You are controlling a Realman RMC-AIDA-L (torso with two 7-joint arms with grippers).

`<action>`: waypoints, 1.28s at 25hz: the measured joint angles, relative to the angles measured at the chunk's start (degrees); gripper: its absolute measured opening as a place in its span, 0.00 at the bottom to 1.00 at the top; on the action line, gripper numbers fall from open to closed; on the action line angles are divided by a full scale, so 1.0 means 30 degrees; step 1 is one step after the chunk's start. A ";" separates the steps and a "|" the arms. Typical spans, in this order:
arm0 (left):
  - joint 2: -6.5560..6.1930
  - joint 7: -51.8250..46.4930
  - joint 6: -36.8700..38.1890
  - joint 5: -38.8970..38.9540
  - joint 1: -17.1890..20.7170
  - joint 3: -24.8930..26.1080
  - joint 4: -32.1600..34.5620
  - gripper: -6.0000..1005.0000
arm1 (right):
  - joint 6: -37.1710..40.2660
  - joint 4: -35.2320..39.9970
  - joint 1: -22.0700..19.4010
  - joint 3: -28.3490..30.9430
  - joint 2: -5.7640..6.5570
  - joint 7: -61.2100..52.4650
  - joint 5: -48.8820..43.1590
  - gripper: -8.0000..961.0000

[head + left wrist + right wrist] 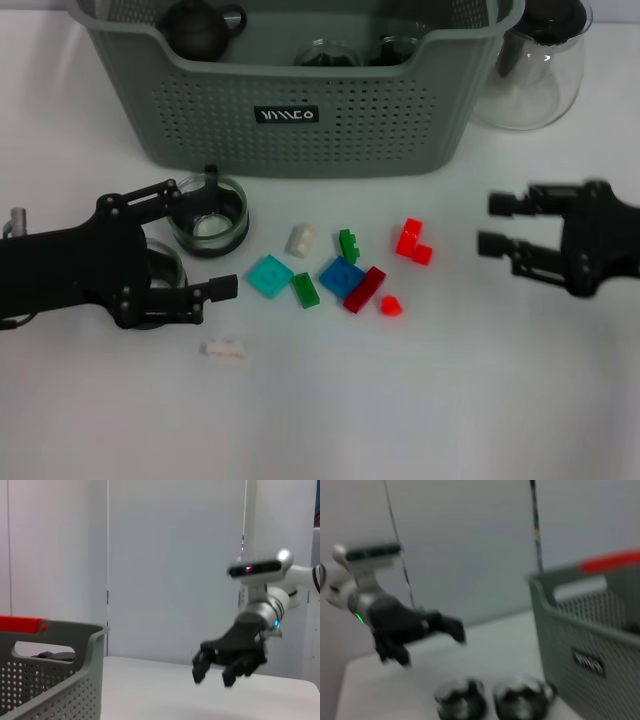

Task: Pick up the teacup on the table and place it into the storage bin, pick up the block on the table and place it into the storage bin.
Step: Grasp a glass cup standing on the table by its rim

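I should pull my left gripper back, because it is level and its fingertips are past the partly hidden teacup (165, 264). I should then tip it down to take that teacup (168, 268).
Two glass teacups stand in front of the storage bin (300, 110): one (208, 218) in plain sight, the other (163, 268) partly hidden under my left gripper (203, 238). That gripper is open, its fingers spread above the teacups and holding nothing. The right wrist view shows both teacups (460, 700) (522, 696) and the left gripper (426, 641) behind them. Several small blocks lie mid-table, among them a cyan block (270, 275), a blue one (341, 276) and a red one (411, 240). My right gripper (499, 223) hangs open to their right.
Inside the bin are a dark teapot (200, 27) and glassware. A clear glass pitcher (535, 60) stands at the bin's right. A white block (225, 349) lies alone nearer the front. The left wrist view shows the bin's rim (55, 630) and the right gripper (216, 668).
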State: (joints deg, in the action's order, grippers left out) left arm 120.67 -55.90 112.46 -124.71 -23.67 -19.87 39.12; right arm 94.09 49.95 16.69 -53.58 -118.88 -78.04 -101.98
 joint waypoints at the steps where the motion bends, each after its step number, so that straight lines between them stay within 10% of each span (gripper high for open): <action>1: 0.0002 -0.0171 0.0039 -0.0001 0.0018 -0.0018 0.0088 0.89 | 0.0235 -0.0467 0.0011 0.1078 0.0025 0.0071 -0.0914 0.52; 5: -0.0003 -0.2947 0.0163 -0.0066 -0.0074 -0.0113 0.1849 0.89 | 0.0749 -0.0507 0.0114 0.2052 0.0075 0.0119 -0.1693 0.51; 10: 0.0632 -1.1454 0.0177 -0.0700 -0.0279 -0.2016 0.9419 0.88 | 0.0950 -0.0443 0.0409 0.2298 0.0423 0.0147 -0.2056 0.51; 16: 0.1262 -1.4492 0.0528 -0.3990 0.0864 -1.0125 1.9167 0.88 | 0.0990 -0.0662 0.0846 0.2643 0.0548 0.0137 -0.2257 0.51; 32: 0.1378 -1.5185 -0.3671 -0.7745 0.1539 -1.5896 1.6688 0.87 | 0.1015 -0.0794 0.1128 0.2804 0.0517 0.0014 -0.2417 0.51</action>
State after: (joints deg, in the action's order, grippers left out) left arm 124.81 -101.46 101.45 -147.95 -19.05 -67.56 89.18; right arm 97.14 47.57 20.07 -45.17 -117.33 -78.00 -109.23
